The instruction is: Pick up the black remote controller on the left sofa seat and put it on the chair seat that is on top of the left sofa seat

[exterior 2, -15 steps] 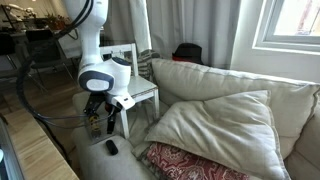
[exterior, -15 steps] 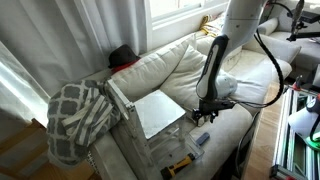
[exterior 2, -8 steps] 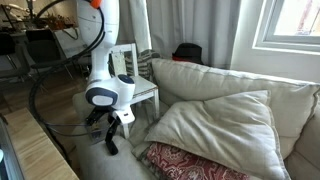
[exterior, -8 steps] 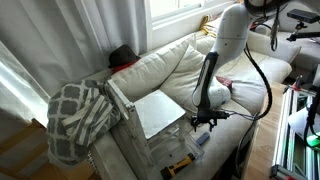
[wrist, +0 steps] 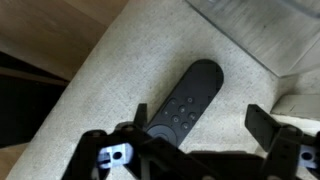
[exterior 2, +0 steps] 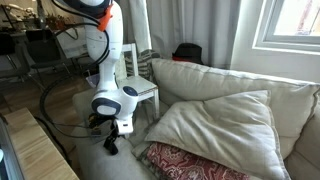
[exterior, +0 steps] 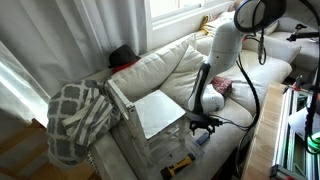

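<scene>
The black remote controller lies at a slant between the gripper's open fingers, so the robot should rotate the gripper until the fingers sit on either side of the remote's long sides before it closes them.
The black remote controller lies flat and slanted on the cream left sofa seat. It also shows in both exterior views, just under the gripper. My gripper is open and low over the remote. Its near end lies between the fingers, close to the left finger; the right finger stands apart from it. In both exterior views the gripper hangs right above the seat. The white-grey chair seat lies beside it in its pale frame.
A grey-and-white patterned blanket hangs over the chair's far side. A yellow-and-black tool lies near the sofa's front edge. A red patterned pillow and big cream cushions fill the sofa beside the arm.
The arm has come down step by step. The gripper went from above the seat to just over the remote, with its fingers either side of the near end.
</scene>
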Motion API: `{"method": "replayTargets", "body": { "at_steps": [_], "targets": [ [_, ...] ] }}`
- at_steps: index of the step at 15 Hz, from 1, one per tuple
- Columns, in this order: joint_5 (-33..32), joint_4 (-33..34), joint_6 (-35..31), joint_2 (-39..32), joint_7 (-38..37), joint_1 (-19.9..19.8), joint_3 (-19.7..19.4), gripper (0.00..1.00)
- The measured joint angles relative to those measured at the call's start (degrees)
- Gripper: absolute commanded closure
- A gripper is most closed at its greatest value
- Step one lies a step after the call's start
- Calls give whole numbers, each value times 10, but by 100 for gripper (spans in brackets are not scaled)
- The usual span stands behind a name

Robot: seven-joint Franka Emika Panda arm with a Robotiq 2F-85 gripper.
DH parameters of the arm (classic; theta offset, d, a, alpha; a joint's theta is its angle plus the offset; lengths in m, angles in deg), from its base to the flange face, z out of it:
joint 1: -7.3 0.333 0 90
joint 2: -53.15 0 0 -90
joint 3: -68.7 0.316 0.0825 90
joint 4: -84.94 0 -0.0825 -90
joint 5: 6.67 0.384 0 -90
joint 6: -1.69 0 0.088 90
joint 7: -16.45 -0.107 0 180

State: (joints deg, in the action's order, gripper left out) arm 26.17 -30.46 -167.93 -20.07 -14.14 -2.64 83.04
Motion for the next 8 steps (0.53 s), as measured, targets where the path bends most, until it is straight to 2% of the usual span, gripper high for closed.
{"method": "replayTargets", "body": {
  "at_steps": [2, 5, 8],
  "targets": [
    [16, 18, 3, -13, -14, 10, -6, 1],
    [38, 41, 3, -27, -22, 18, -12, 31],
    [55, 53, 2, -33, -22, 22, -18, 55]
  ]
}}
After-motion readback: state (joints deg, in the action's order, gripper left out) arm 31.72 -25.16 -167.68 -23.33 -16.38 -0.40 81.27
